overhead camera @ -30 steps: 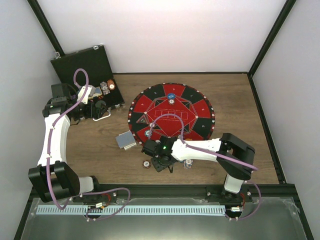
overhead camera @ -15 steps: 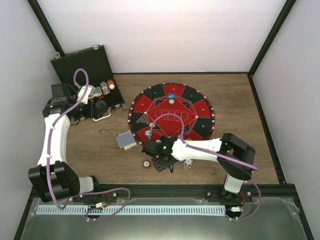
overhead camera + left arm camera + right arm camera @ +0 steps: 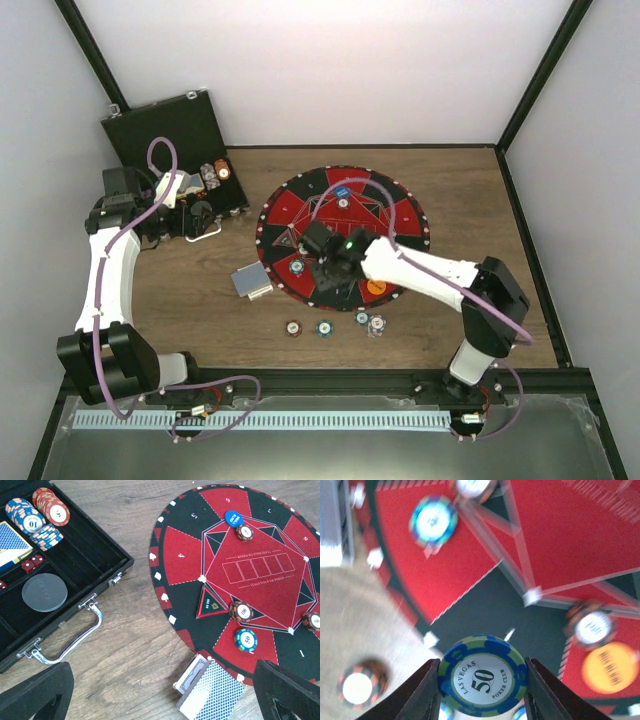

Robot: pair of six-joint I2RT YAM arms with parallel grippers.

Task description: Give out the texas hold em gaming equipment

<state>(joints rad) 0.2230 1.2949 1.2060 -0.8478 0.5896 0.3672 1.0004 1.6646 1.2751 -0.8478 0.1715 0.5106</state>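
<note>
The blue-and-green chip (image 3: 482,679) is face up in my right gripper's fingers, and there is open mat (image 3: 361,200) beside the far brown chip. My right gripper should go there next and let go.
My right gripper (image 3: 335,272) is shut on a blue-and-green "50" poker chip (image 3: 482,676) and holds it above the near left part of the mat. Below it on the mat lie a teal chip (image 3: 433,520), a brown chip (image 3: 592,626) and the orange marker disc (image 3: 610,667). A brown chip (image 3: 292,328), a teal chip (image 3: 325,327) and two more chips (image 3: 370,322) lie on the wood in front of the mat. The card deck (image 3: 252,281) lies at the mat's left edge. My left gripper (image 3: 200,215) hovers open and empty by the case; its fingers (image 3: 35,695) frame the deck (image 3: 210,692).
The round red-and-black mat (image 3: 400,215) fills the table's middle, with a blue disc (image 3: 233,517) and a brown chip (image 3: 244,532) at its far side. The open black case (image 3: 90,555) at the back left holds chip stacks (image 3: 40,512), red dice and a grey disc.
My right gripper has moved from the wood in front of the mat up and back over the mat, carrying the 50 chip. The chips on the wood now show. The left arm has not moved.
</note>
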